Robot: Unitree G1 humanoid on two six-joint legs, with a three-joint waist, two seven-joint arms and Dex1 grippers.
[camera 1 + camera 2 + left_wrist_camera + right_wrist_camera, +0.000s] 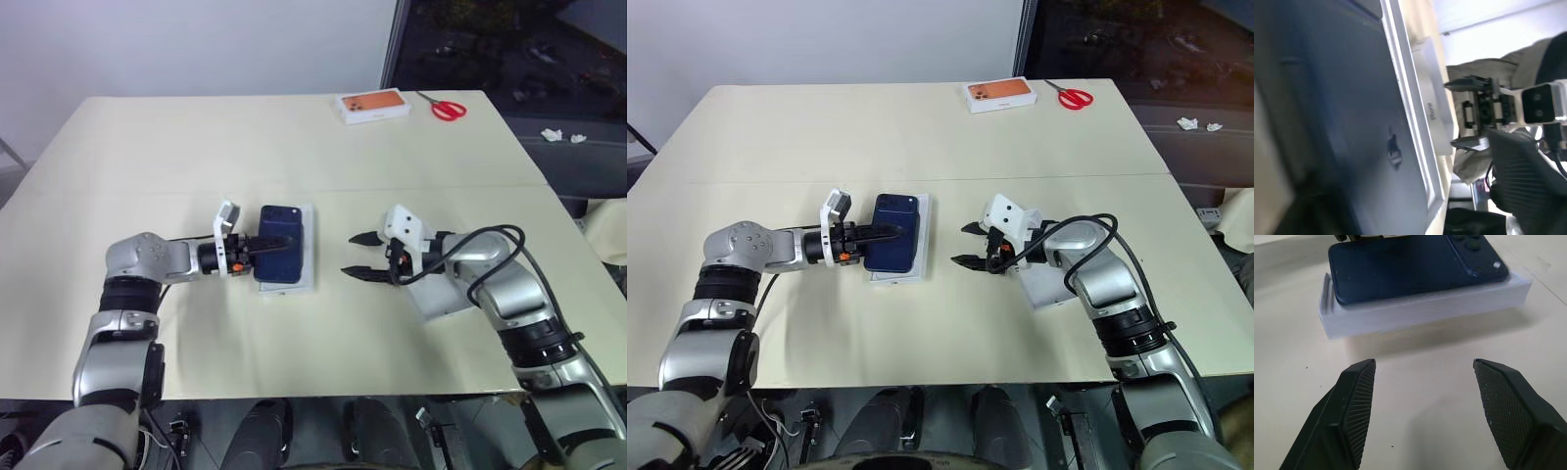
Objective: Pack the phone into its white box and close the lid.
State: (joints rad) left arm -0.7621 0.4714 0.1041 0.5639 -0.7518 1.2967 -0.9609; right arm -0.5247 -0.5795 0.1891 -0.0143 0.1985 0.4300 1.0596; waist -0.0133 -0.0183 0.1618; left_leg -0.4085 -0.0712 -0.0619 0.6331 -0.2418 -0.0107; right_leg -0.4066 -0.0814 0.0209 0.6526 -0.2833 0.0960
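The white box's raised rim (309, 247) extends beyond the phone's long edge (281, 257), so the phone will settle inside and move along when the robot pushes the box.
The dark navy phone (286, 258) lies back up on the shallow white box (310, 245) in the middle of the table. In the right wrist view the phone (1410, 264) rests across the top of the box (1420, 311), its camera end near one rim. My left gripper (270, 249) reaches in from the left, over the phone's near long edge. To the right of the box my right gripper (361, 255) stands open and empty, pointing at it with a gap of bare table between. The white lid (443, 302) lies partly under my right forearm.
An orange-topped box (372, 105) and red scissors (448, 108) sit at the table's far edge. The beige table (196, 157) has bare room behind and in front of the white box. A dark drop lies past the right edge.
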